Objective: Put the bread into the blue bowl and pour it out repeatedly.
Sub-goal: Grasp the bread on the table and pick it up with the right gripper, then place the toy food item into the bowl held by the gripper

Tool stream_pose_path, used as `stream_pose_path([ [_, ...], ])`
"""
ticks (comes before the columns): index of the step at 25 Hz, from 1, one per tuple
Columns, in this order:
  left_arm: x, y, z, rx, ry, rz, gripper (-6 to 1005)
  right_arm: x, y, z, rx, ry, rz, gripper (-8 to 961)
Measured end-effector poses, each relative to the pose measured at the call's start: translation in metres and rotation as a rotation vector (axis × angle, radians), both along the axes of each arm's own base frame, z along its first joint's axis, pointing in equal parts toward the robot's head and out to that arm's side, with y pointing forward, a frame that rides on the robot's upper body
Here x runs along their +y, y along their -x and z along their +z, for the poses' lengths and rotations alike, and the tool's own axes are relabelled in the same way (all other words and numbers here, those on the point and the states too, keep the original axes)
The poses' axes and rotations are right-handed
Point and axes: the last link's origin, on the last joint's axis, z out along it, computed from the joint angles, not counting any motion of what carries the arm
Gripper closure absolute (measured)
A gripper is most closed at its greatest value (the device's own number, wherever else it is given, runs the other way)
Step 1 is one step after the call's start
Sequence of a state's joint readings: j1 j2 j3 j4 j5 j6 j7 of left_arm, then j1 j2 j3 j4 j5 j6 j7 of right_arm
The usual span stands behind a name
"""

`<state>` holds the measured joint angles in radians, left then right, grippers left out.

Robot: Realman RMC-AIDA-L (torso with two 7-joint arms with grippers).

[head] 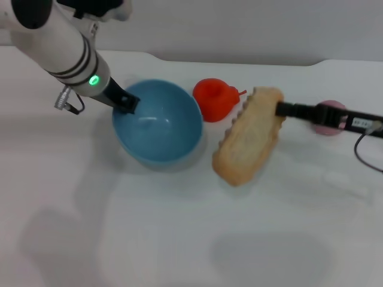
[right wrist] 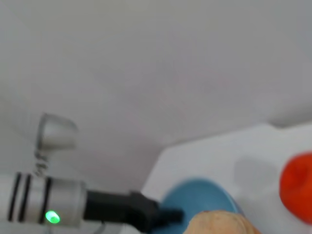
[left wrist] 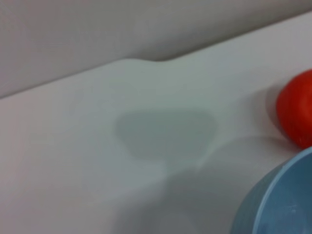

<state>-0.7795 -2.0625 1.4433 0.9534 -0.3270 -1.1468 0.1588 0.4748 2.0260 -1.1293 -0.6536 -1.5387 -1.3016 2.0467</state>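
Next, I bring the blue bowl (head: 160,128) under the bread (head: 246,140) with my left gripper before my right gripper lowers the bread into it, because the bread is slanting outside the blue bowl's rim.
The blue bowl (head: 158,122) stands upright on the white table, left of centre, with nothing inside. My left gripper (head: 127,103) is shut on the bowl's left rim; the right wrist view also shows this left gripper (right wrist: 161,214) at the blue bowl (right wrist: 195,192). The long tan bread (head: 248,137) slants just right of the bowl, apart from it. My right gripper (head: 280,109) is shut on its far upper end. The bread's top (right wrist: 219,223) shows in the right wrist view. The left wrist view catches only an edge of the blue bowl (left wrist: 278,204).
A red-orange fruit-shaped toy (head: 215,98) sits behind the gap between bowl and bread, close to both. A small pink round object (head: 329,116) lies behind my right arm. The white table (head: 179,239) stretches forward, and a grey wall backs it.
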Motion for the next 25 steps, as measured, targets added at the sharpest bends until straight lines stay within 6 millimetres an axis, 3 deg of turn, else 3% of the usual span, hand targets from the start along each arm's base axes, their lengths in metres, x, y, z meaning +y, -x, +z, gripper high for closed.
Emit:
stream_pose_path([
  [7, -0.012, -0.019, -0.025, -0.056, 0.114, 0.002, 1000, 0.014, 0.021, 0.010, -0.020, -0.085, 0.125, 883],
  [14, -0.023, -0.036, -0.038, -0.193, 0.178, 0.045, 999, 0.028, 0.043, -0.003, -0.062, -0.091, 0.220, 885],
  [25, -0.029, -0.036, -0.040, -0.251, 0.198, 0.087, 999, 0.022, 0.030, -0.024, -0.257, -0.015, 0.282, 892],
])
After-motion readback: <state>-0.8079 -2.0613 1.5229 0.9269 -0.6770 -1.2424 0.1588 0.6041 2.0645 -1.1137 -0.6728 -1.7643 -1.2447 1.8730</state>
